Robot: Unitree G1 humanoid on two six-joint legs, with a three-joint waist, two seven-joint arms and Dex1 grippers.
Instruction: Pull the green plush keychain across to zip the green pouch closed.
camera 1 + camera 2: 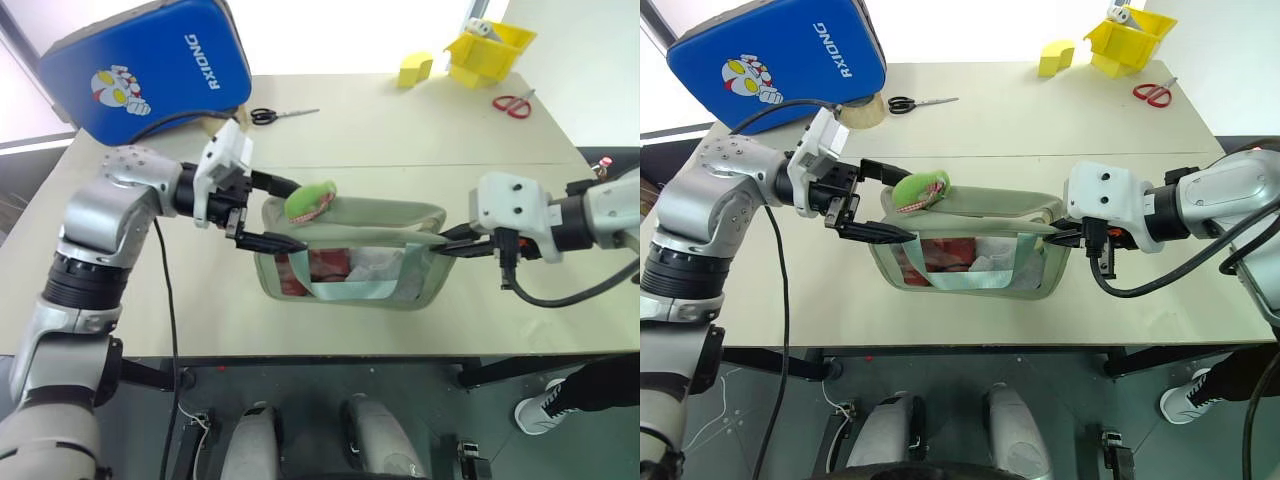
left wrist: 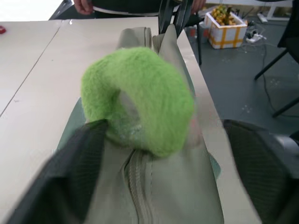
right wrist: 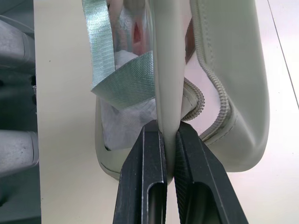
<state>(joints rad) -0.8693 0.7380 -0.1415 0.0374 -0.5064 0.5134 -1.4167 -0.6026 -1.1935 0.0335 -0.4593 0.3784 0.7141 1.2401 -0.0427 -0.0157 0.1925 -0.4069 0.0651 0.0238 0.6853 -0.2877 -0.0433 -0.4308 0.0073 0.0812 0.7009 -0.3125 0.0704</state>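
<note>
The green pouch gapes (image 1: pixel 395 229) all the way from the keychain to my right gripper, so my left gripper should squeeze the closed end (image 2: pixel 180 198) while my right gripper draws the keychain across.
The green pouch (image 1: pixel 350 275) rests on the table's front part, red and white contents showing through its clear window. The green plush keychain (image 1: pixel 311 200) sits on its top edge near the left end. My left gripper (image 1: pixel 298 214) is open at that end, its fingers (image 2: pixel 60 177) spread to either side of the keychain (image 2: pixel 140 100) without touching it. My right gripper (image 1: pixel 445 240) is shut on the pouch's right end, with the fabric edge pinched between its fingertips (image 3: pixel 187 154). The zipper teeth (image 3: pixel 219 93) lie apart at that end.
A big blue case (image 1: pixel 150 65) stands at the back left, with black scissors (image 1: pixel 280 115) beside it. At the back right are a yellow block (image 1: pixel 415 70), a yellow bin (image 1: pixel 490 50) and red scissors (image 1: pixel 513 104). The table's front edge (image 1: pixel 330 355) is close to the pouch.
</note>
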